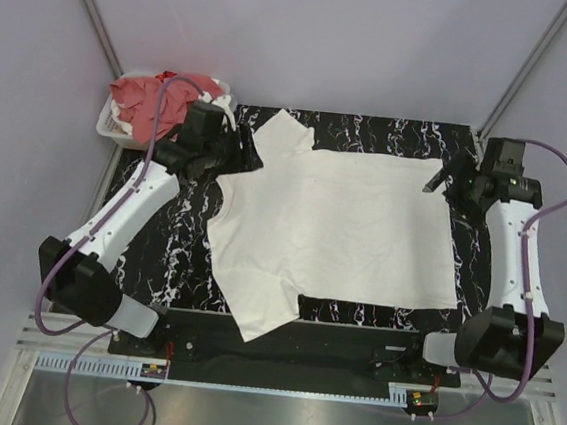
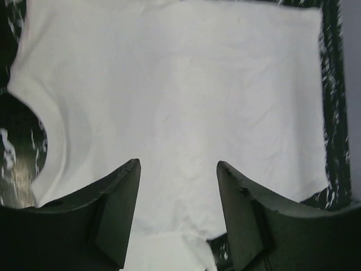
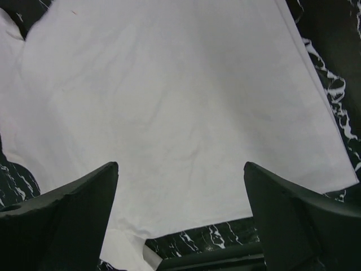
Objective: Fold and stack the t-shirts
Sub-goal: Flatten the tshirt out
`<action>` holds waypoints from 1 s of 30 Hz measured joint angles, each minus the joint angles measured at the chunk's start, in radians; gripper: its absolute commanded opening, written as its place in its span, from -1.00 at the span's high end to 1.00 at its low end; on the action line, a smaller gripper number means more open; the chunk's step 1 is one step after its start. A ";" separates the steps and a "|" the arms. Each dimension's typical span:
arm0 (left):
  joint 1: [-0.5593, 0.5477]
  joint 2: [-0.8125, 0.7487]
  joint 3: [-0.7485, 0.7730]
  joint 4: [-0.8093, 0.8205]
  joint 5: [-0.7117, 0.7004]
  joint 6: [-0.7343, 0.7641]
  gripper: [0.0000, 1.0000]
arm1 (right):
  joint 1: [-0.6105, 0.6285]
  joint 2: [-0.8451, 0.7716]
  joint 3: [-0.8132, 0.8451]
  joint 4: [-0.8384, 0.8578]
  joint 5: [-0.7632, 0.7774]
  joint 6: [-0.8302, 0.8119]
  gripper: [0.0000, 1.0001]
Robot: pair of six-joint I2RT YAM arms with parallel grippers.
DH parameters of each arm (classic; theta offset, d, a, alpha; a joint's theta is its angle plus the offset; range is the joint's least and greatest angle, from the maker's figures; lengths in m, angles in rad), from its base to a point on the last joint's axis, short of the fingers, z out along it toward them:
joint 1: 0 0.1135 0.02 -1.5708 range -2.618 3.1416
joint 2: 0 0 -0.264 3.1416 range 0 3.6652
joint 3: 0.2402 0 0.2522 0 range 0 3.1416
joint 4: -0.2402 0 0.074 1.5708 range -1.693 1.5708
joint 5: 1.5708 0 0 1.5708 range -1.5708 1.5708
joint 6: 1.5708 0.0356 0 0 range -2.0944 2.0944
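My left gripper goes on toward the cuff corner (image 1: pixel 247 336) before its fingers close there, because the near sleeve (image 1: pixel 259 302) is lying flat and its tip is free over the rail.
A plain white t-shirt (image 1: pixel 342 233) lies spread flat on the black marbled mat (image 1: pixel 175 247), neck to the left, hem to the right, one sleeve at the far left and one at the near left. My left gripper (image 1: pixel 244 154) hovers open over the far shoulder by the neck; in the left wrist view (image 2: pixel 177 169) it is empty, with the white shirt (image 2: pixel 180 84) below it. My right gripper (image 1: pixel 436 177) is open above the far hem corner; in the right wrist view (image 3: pixel 180 169) it is empty over the shirt (image 3: pixel 180 84). Salmon-red shirts (image 1: pixel 144 99) lie bunched in the basket.
A white plastic basket (image 1: pixel 106 123) stands off the mat's far left corner, just behind my left arm. The mat's far and right edges show past the shirt. Metal frame posts rise at both far corners. A rail runs along the near edge.
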 measured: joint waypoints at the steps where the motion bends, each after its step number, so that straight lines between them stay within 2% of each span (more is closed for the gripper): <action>1: -0.009 -0.042 -0.074 -0.014 -0.004 -0.005 -0.22 | 0.000 -0.036 -0.050 0.000 0.005 0.004 -0.99; 5: -0.048 -0.185 -0.363 -0.036 -0.031 -0.046 -0.21 | 0.000 -0.181 -0.275 -0.002 0.001 0.040 -0.99; 8: -0.107 -0.299 -0.521 -0.067 -0.058 -0.100 -0.18 | 0.000 -0.280 -0.357 -0.008 -0.003 0.063 -0.99; 10: -0.188 -0.367 -0.593 -0.069 -0.086 -0.144 -0.16 | 0.000 -0.365 -0.389 -0.010 -0.002 0.074 -0.99; 15: -0.448 -0.472 -0.695 -0.068 -0.158 -0.270 -0.15 | 0.000 -0.509 -0.404 -0.013 -0.003 0.096 -0.99; 20: -0.606 -0.527 -0.768 -0.117 -0.244 -0.395 -0.11 | 0.000 -0.514 -0.410 -0.034 -0.002 0.117 -1.00; 25: -0.776 -0.557 -0.839 -0.165 -0.310 -0.546 -0.08 | 0.000 -0.556 -0.496 -0.051 0.001 0.160 -0.99; 30: -0.877 -0.575 -0.898 -0.197 -0.333 -0.668 -0.08 | 0.000 -0.586 -0.533 -0.082 0.002 0.189 -0.99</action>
